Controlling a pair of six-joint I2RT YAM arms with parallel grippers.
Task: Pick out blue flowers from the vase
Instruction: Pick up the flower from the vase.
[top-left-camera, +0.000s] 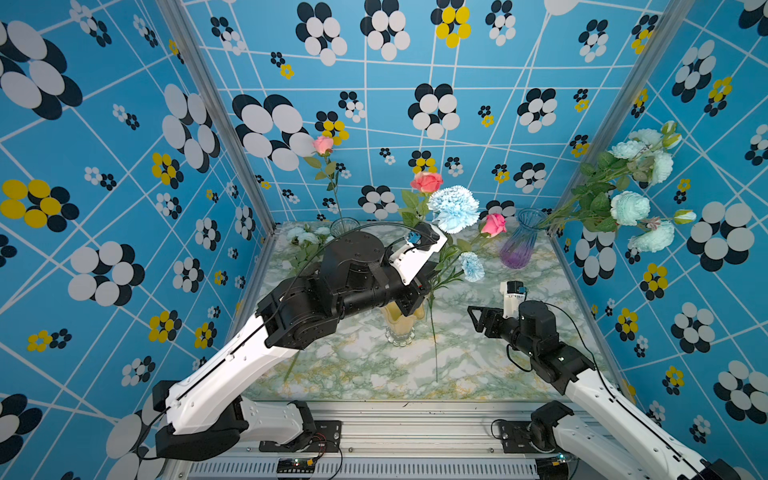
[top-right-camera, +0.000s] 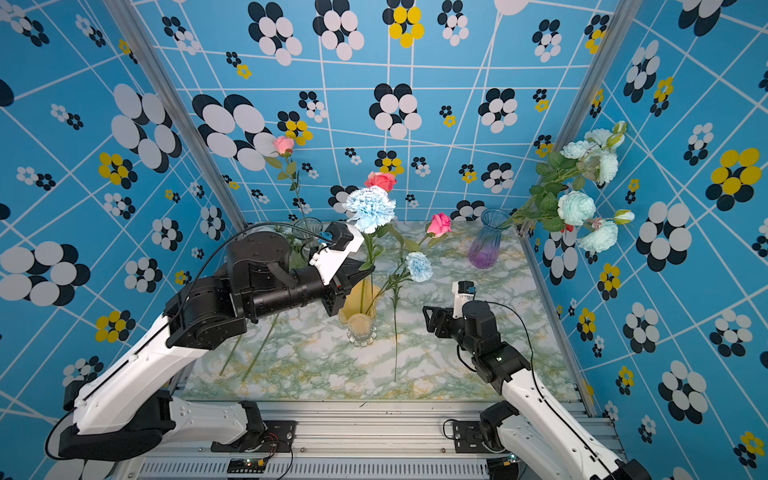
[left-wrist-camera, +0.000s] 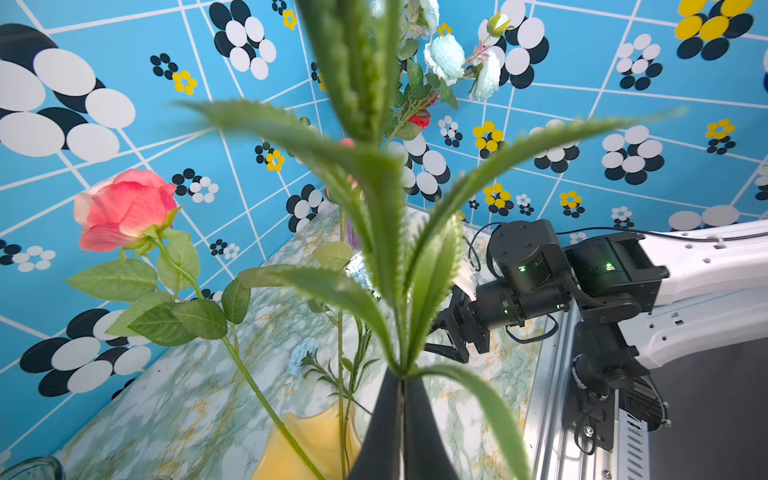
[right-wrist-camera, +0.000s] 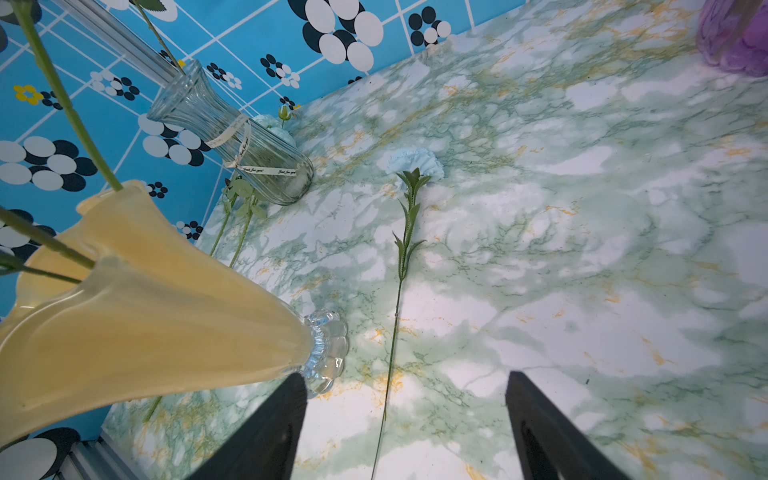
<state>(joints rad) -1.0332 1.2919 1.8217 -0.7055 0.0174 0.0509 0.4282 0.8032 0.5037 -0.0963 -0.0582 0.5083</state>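
I should use my left gripper to bring the stem down to my right gripper's fingers for handover, because the pale blue carnation (top-left-camera: 453, 208) is high above the yellow vase, beyond those fingers.
My left gripper (left-wrist-camera: 401, 380) is shut on the leafy green stem of a large pale blue carnation (top-left-camera: 453, 208), held above the yellow vase (top-left-camera: 401, 324). In a top view its fingers (top-right-camera: 359, 270) meet the stem just over the vase's rim. A smaller blue carnation (top-left-camera: 471, 266) lies flat on the marble table, with its thin stem (right-wrist-camera: 390, 353) beyond the fingers of my right gripper (right-wrist-camera: 405, 374). That gripper stands open and low over the table, right of the vase, touching nothing. A mint-blue peony spray (top-left-camera: 629, 208) stands in the purple vase (top-left-camera: 519, 245).
A coral rose (top-left-camera: 427, 181) and a pink rose (top-left-camera: 493, 224) stay in the yellow vase. A clear glass vase (top-left-camera: 344, 226) at the back left holds a pink rose (top-left-camera: 323, 144). Pale blue blooms (top-left-camera: 307, 237) lie beside it. Patterned walls close three sides.
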